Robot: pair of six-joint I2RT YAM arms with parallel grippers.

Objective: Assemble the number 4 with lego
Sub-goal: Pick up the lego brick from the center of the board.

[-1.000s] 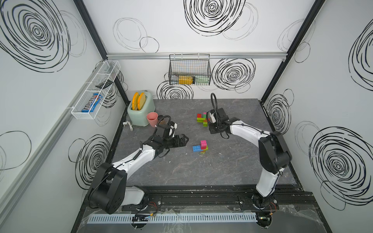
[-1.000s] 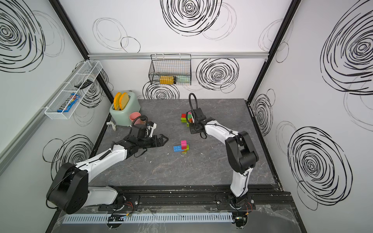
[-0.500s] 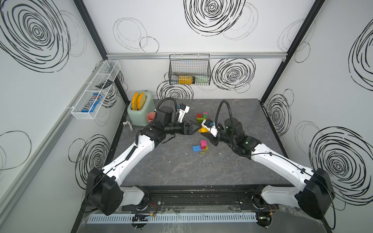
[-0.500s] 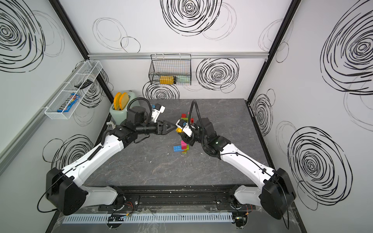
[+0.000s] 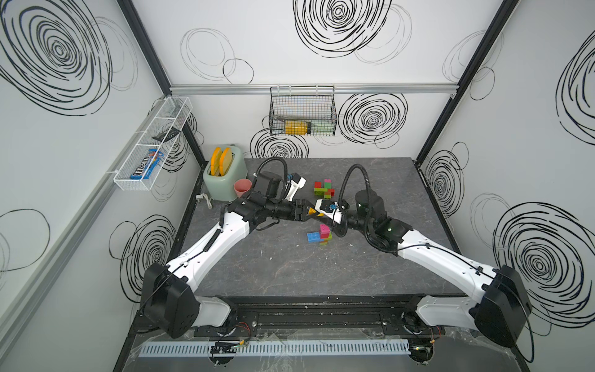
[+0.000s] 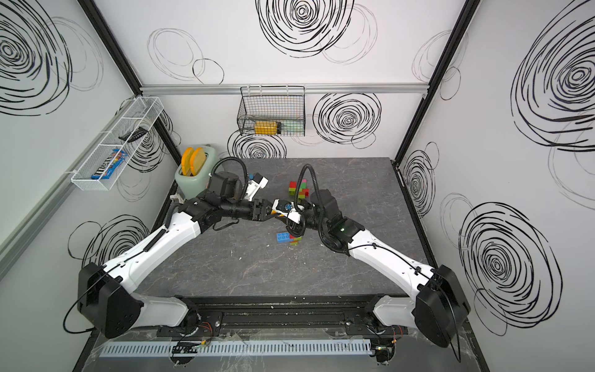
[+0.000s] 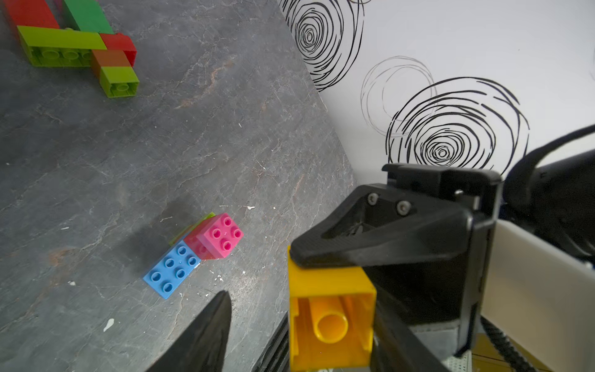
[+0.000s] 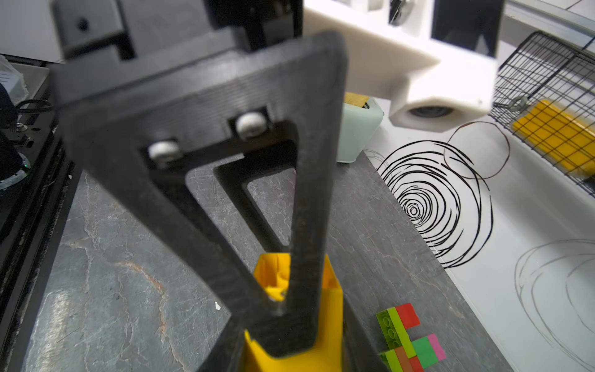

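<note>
Next, my left gripper takes the brick (image 5: 312,211) and turns its studs toward my right gripper, since the yellow brick's hollow bottom side (image 7: 331,327) faces across my right gripper's fingers.
A yellow lego brick (image 7: 331,322) hangs in mid-air above the middle of the table, between both arms. My right gripper (image 8: 289,357) is shut on it; one of its fingers (image 7: 386,232) presses on the brick's top. My left gripper (image 7: 299,325) is open around the same brick, with one finger (image 7: 206,335) still a gap away. In both top views the two grippers meet tip to tip at the yellow brick (image 5: 311,211) (image 6: 273,211). On the table below lie a blue brick (image 7: 172,272) and a pink brick (image 7: 220,235), joined. Farther back lies a lime, red and green assembly (image 7: 77,45) (image 8: 409,338).
A mint toaster (image 5: 225,183) and a pink cup (image 5: 242,186) stand at the table's back left corner. A wire basket (image 5: 302,116) hangs on the back wall. A white wire shelf (image 5: 151,145) is fixed to the left wall.
Both arms have risen from the table and met in the middle. The right one carries the yellow brick from the back pile. The left jaws have narrowed around it.
</note>
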